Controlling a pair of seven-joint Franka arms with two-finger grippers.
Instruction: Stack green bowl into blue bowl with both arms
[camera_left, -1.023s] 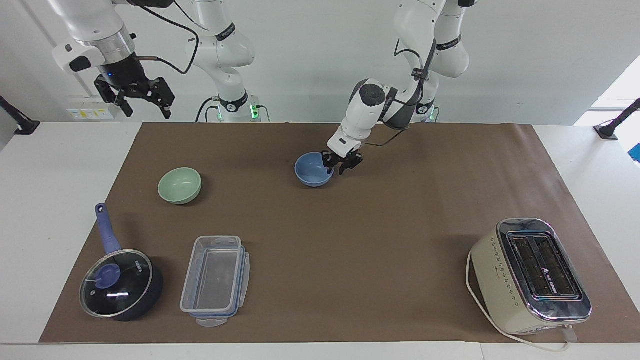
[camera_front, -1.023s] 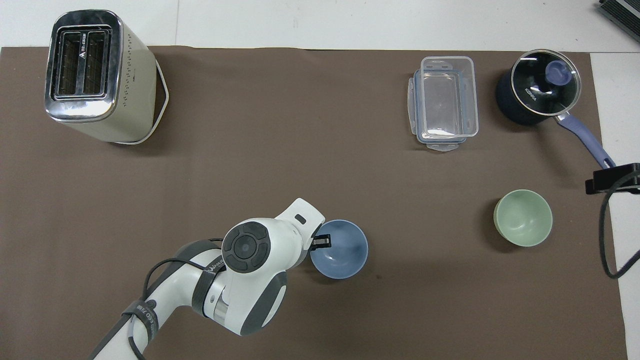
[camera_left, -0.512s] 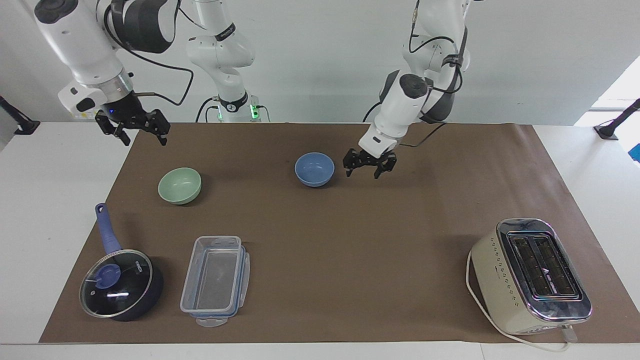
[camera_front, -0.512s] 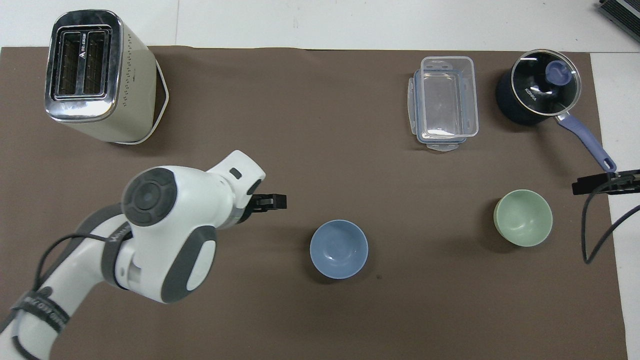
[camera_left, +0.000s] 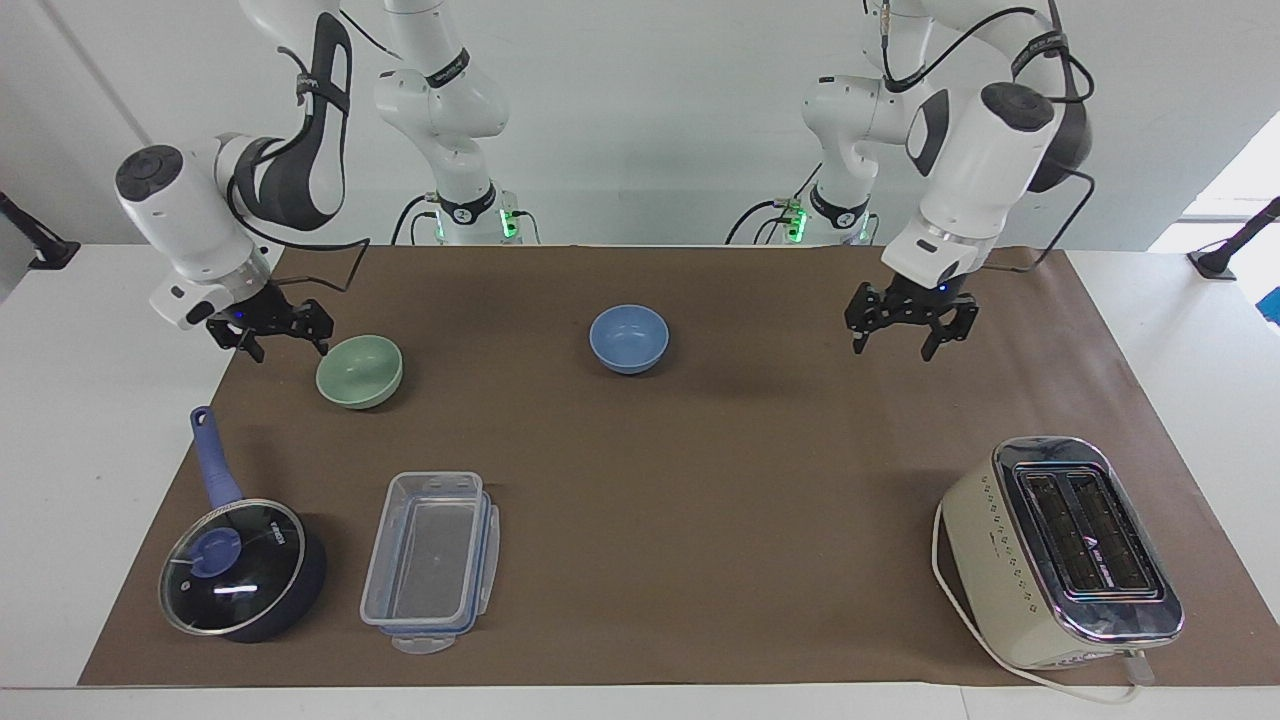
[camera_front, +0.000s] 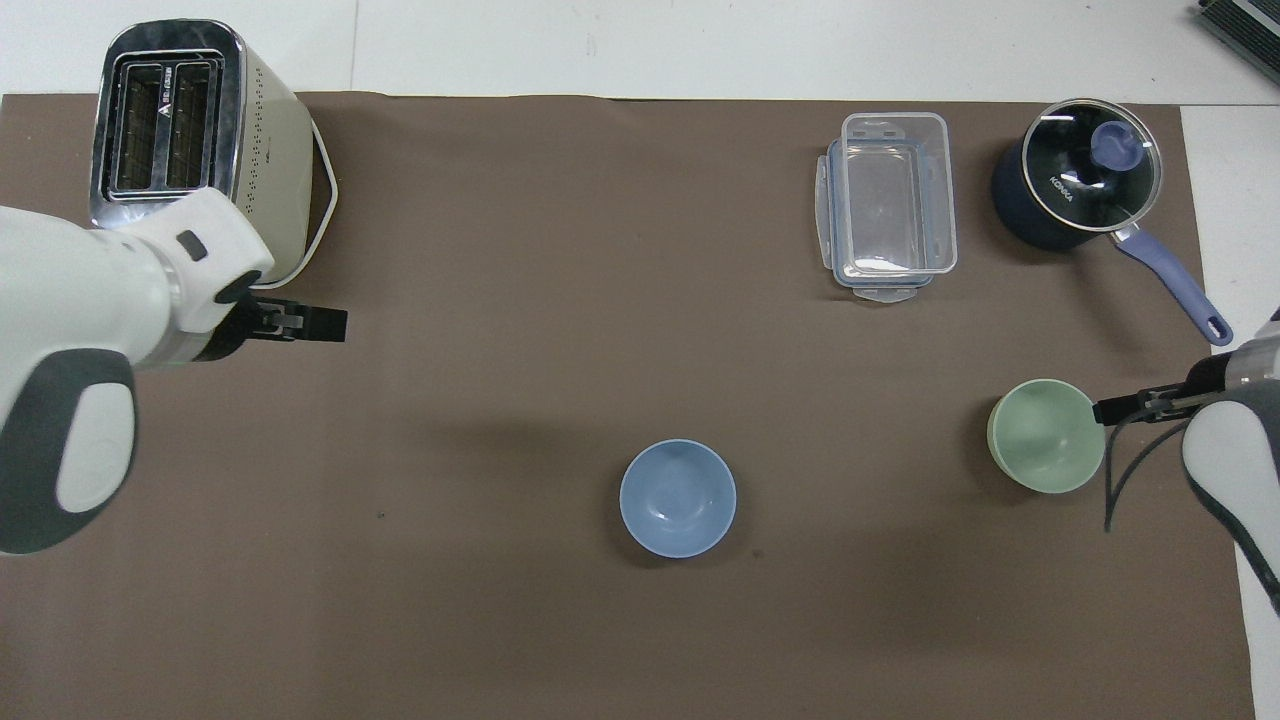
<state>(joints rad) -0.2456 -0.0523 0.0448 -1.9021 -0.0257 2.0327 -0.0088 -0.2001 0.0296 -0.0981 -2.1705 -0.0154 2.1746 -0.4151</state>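
Note:
The blue bowl's rim (camera_front: 678, 442) is as wide as the green bowl (camera_front: 1046, 436), so I expect the green bowl to hide the blue bowl from above when I stack it.
The green bowl (camera_left: 359, 371) stands upright on the brown mat toward the right arm's end of the table; it also shows in the overhead view (camera_front: 1046, 435). The blue bowl (camera_left: 628, 339) stands upright and empty near the mat's middle, apart from the green bowl, and shows in the overhead view (camera_front: 678, 498). My right gripper (camera_left: 272, 335) is open and low, close beside the green bowl's rim on the side toward the right arm's end (camera_front: 1122, 409). My left gripper (camera_left: 911, 327) is open and empty, raised over bare mat toward the left arm's end (camera_front: 312, 323).
A cream toaster (camera_left: 1060, 548) stands farther from the robots at the left arm's end. A clear plastic container (camera_left: 430, 560) and a dark-blue glass-lidded saucepan (camera_left: 240, 570) stand farther from the robots than the green bowl.
My left gripper has left the blue bowl's rim and swung up toward the left arm's end. My right gripper has come down from high up to beside the green bowl. Neither bowl has moved.

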